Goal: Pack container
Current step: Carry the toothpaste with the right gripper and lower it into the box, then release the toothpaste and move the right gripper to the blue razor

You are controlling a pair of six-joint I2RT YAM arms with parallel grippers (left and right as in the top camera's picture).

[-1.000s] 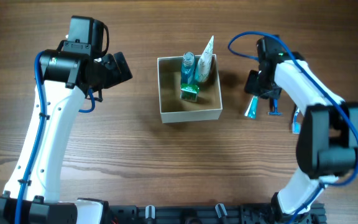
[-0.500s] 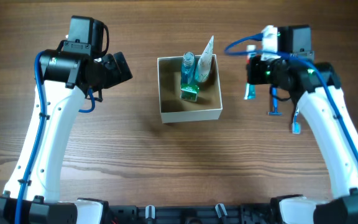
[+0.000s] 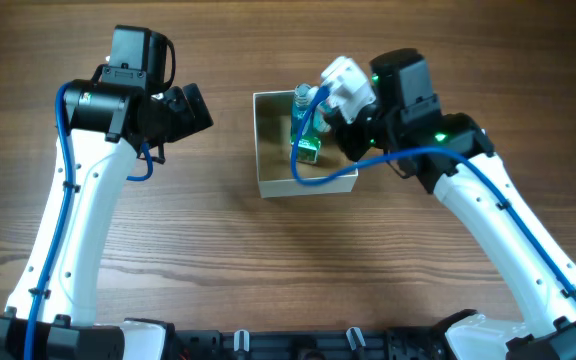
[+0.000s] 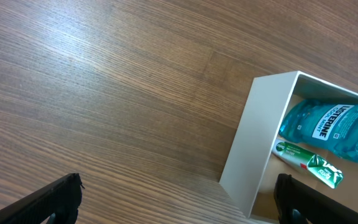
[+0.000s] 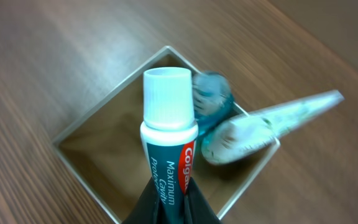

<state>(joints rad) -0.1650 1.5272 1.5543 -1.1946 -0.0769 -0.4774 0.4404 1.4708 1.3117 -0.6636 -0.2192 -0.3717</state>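
Note:
The box's bottom is open beside the green-and-white carton, so the robot's right gripper should go on lowering the Colgate tube into the box before it lets it go along the box's near side [image 3: 280, 177].
The container [image 3: 272, 152] is a small square open cardboard box at the table's centre, also seen in the left wrist view [image 4: 253, 130] and the right wrist view [image 5: 98, 155]. It holds a blue mouthwash bottle [image 3: 301, 108], a small green-and-white carton [image 3: 306, 148] and a white tube [image 5: 272, 124] leaning on the far corner. My right gripper [image 5: 169, 202] is shut on a Colgate toothpaste tube [image 5: 166, 143], cap forward, above the box's open top. My left gripper [image 4: 179, 205] is open and empty, above bare table left of the box.
Wooden table [image 3: 198, 250] all round the box. The right arm [image 3: 488, 220] stretches from the front right over the box's right side. The left arm [image 3: 78, 220] stands at the left.
My right gripper has lifted the toothpaste tube from the table right of the box and carried it left, over the box. The left arm has not moved.

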